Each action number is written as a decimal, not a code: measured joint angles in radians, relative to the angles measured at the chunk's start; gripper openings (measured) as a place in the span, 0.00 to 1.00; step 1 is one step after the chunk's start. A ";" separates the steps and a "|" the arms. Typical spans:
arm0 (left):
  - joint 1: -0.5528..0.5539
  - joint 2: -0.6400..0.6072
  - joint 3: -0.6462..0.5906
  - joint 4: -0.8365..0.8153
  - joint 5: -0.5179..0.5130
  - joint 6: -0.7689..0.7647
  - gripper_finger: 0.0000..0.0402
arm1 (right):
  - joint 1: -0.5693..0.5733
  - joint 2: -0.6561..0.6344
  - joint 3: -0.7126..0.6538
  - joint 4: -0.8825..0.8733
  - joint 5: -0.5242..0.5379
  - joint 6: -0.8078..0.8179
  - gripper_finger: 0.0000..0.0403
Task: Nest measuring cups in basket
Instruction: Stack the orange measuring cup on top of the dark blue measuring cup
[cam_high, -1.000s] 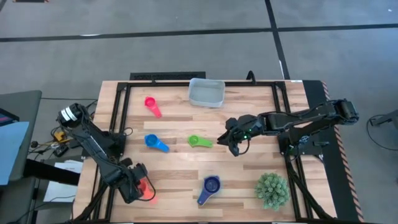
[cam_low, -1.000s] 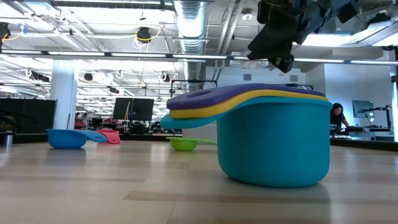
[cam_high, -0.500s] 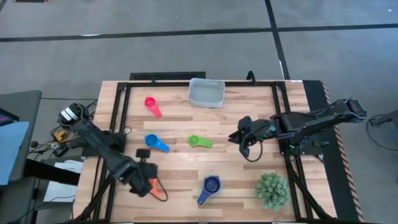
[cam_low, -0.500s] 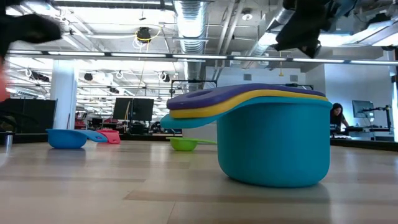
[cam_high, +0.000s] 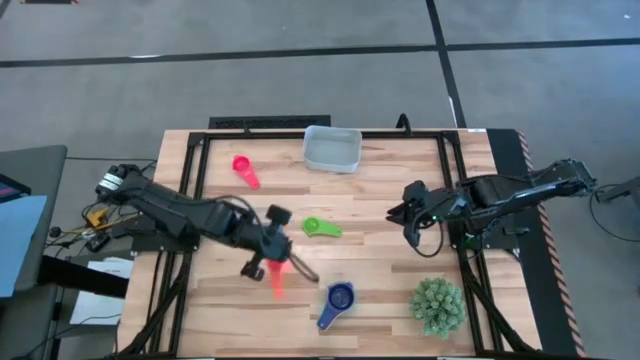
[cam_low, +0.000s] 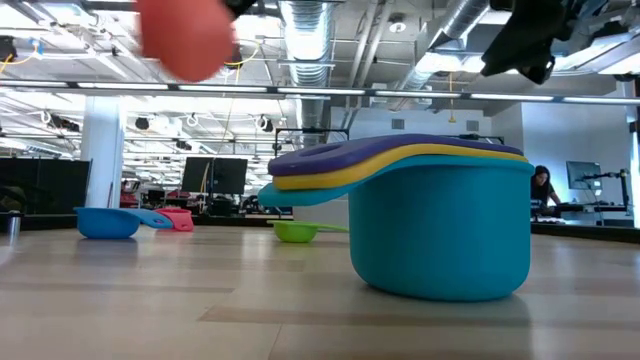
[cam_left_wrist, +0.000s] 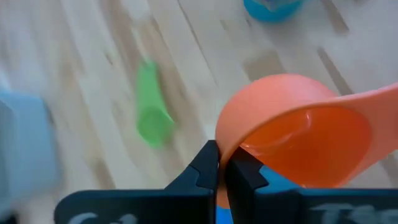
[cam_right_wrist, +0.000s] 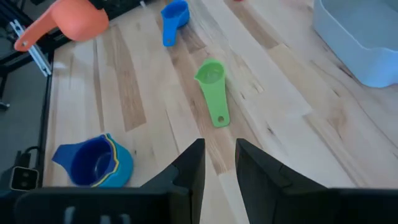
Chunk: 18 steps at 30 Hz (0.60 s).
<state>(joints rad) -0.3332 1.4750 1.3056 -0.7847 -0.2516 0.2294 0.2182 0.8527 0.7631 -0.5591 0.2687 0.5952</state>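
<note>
My left gripper keeps carrying the orange-red cup until it rests in the open purple bowl (cam_high: 341, 296), because the orange-red cup's handle points nearly the same way as the purple cup's.
My left gripper (cam_high: 274, 264) hovers over the middle of the table, shut on the orange-red measuring cup (cam_high: 278, 284), just left of the nested teal, yellow and purple cups (cam_high: 338, 298). These stand on the teal cup's base (cam_low: 440, 285). The green cup (cam_high: 320, 228), the pink cup (cam_high: 243, 170) and the blue cup (cam_right_wrist: 174, 15) each rest on the wood. The pale basket (cam_high: 332, 150) stands at the far edge. My right gripper (cam_high: 398, 213) is open in the air, right of the green cup. My left gripper pinches the orange-red cup's bowl at its rim (cam_left_wrist: 227, 146), on the side away from the handle (cam_left_wrist: 379, 99). The two fingers (cam_left_wrist: 208, 168) are closed on the bowl's wall. The cup is lifted clear of the table (cam_low: 185, 40).
A spiky green plant (cam_high: 437, 305) stands near the table's near right corner. A black frame (cam_high: 190, 180) runs along the table's left, far and right sides. Bare wood lies between the green cup and the basket.
My left gripper has swung from the table's near left corner toward the middle, carrying the orange-red cup through the air to just left of the nested cups. My right gripper has drawn back toward the right edge, away from the green cup.
</note>
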 joint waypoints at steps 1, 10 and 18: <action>0.016 0.000 0.000 0.037 0.002 0.039 0.00 | 0.002 -0.010 0.000 -0.011 0.000 0.007 0.28; 0.077 0.149 0.054 0.287 0.027 0.310 0.00 | 0.018 -0.061 -0.001 -0.078 0.002 0.044 0.28; 0.071 0.368 0.296 0.252 0.066 0.453 0.00 | 0.017 -0.090 0.000 -0.138 0.029 0.073 0.28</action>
<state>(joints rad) -0.2620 1.8428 1.6018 -0.5329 -0.1861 0.6821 0.2352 0.7626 0.7630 -0.6968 0.2974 0.6682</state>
